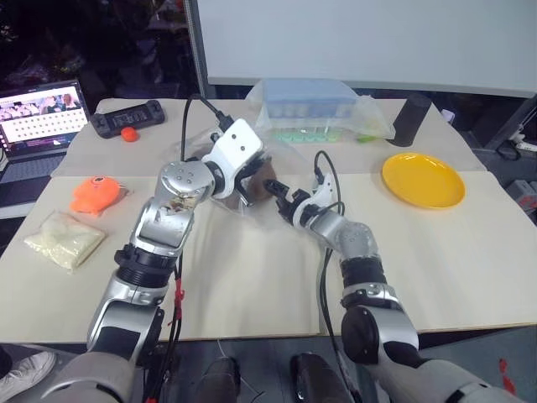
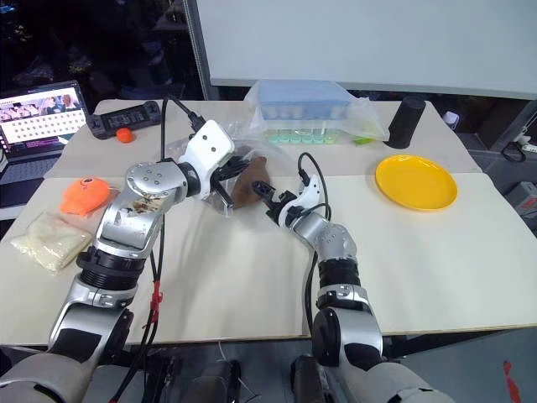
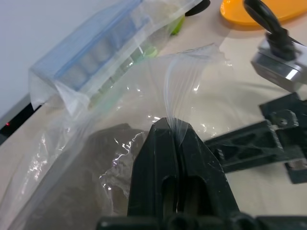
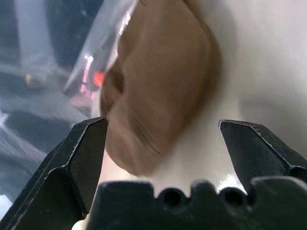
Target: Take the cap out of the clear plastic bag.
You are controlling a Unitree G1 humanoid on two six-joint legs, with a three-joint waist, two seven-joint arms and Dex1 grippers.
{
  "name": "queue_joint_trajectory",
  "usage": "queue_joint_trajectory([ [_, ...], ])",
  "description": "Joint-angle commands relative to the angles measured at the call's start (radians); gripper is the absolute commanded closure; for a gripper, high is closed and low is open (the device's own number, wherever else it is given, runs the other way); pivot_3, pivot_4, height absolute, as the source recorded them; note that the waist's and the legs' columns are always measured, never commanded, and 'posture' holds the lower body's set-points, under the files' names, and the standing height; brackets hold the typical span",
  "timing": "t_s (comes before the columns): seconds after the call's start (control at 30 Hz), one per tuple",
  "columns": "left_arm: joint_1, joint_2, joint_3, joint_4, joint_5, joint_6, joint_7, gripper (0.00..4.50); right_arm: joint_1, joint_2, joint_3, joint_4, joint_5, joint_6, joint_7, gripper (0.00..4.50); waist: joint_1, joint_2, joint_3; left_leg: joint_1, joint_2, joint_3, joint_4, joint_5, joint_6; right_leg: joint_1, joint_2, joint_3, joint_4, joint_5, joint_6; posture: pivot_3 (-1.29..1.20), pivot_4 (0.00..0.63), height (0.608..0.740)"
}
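Observation:
The film (image 4: 98, 60) is hanging loosely over the dark brown cap's far side (image 1: 259, 178), so the cap will slip out of the bag when the robot pulls it.
The clear plastic bag (image 3: 184, 79) is lifted at one edge, pinched in my left gripper (image 3: 173, 130), which is shut on its film above the table's middle. Inside lies the dark brown cap (image 2: 249, 180), and part of it pokes out of the bag's mouth toward my right arm. My right gripper (image 4: 163, 122) is open and points level at that brown fabric (image 4: 163, 91), one finger on either side and a little short of it. In the right wrist view the bag's film (image 4: 103, 43) hangs over the cap's far side.
Behind the bag stands a blue-lidded box in its own clear wrap (image 1: 306, 105), with a black cylinder (image 1: 410, 119) beside it. A yellow plate (image 1: 423, 180) lies right. At left are an orange item (image 1: 95, 193), a pale packet (image 1: 65, 238), a controller (image 1: 126, 117) and a laptop (image 1: 38, 117).

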Motion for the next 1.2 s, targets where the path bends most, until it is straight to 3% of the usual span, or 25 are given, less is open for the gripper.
queue_joint_trajectory([
  [0.03,-0.006,-0.017,-0.005,-0.087,-0.019,0.028,0.014,4.49,-0.118,0.081,0.006,0.147,-0.034,-0.104,0.049,0.0,-0.004,0.0,0.0,0.0,0.0,0.0,0.0,0.0,0.0,0.0,0.0,0.0,0.0,0.0,0.0,0.0,0.15,0.74],
  [0.2,0.008,-0.019,-0.005,-0.125,-0.024,0.061,0.023,4.49,-0.204,0.075,0.023,0.341,-0.117,-0.199,0.068,0.0,-0.005,0.0,0.0,0.0,0.0,0.0,-0.001,0.0,0.0,0.0,0.0,0.0,0.0,0.0,0.0,0.0,0.15,0.74],
  [0.4,0.02,-0.013,0.001,-0.157,-0.027,0.087,0.042,4.49,-0.219,0.071,0.084,0.44,-0.247,-0.246,0.071,0.0,-0.005,0.0,0.0,0.0,0.0,0.0,-0.001,0.0,0.0,0.0,0.0,0.0,0.0,0.0,0.0,0.0,0.15,0.74],
  [0.73,0.04,-0.017,0.001,-0.201,-0.038,0.12,0.072,4.49,-0.254,0.117,0.007,0.494,-0.224,-0.315,0.116,0.0,-0.005,0.0,0.0,0.003,0.0,0.0,-0.001,0.0,0.0,0.002,0.0,0.0,0.0,0.0,0.0,0.0,0.15,0.74],
  [0.83,0.042,-0.013,0.0,-0.209,-0.044,0.124,0.077,4.5,-0.264,0.12,-0.027,0.513,-0.207,-0.331,0.118,0.74,-0.005,0.0,0.0,0.002,0.0,0.0,-0.001,0.0,0.0,0.002,0.0,0.0,0.0,0.0,0.0,0.0,0.15,0.74],
  [1.2,0.071,0.0,-0.013,-0.206,-0.039,0.095,0.082,4.5,-0.257,0.097,-0.056,0.499,-0.21,-0.319,0.137,4.44,-0.005,0.0,0.0,0.002,0.0,0.0,-0.001,0.0,0.0,0.002,0.0,0.0,0.0,0.0,0.0,0.0,0.15,0.74],
])
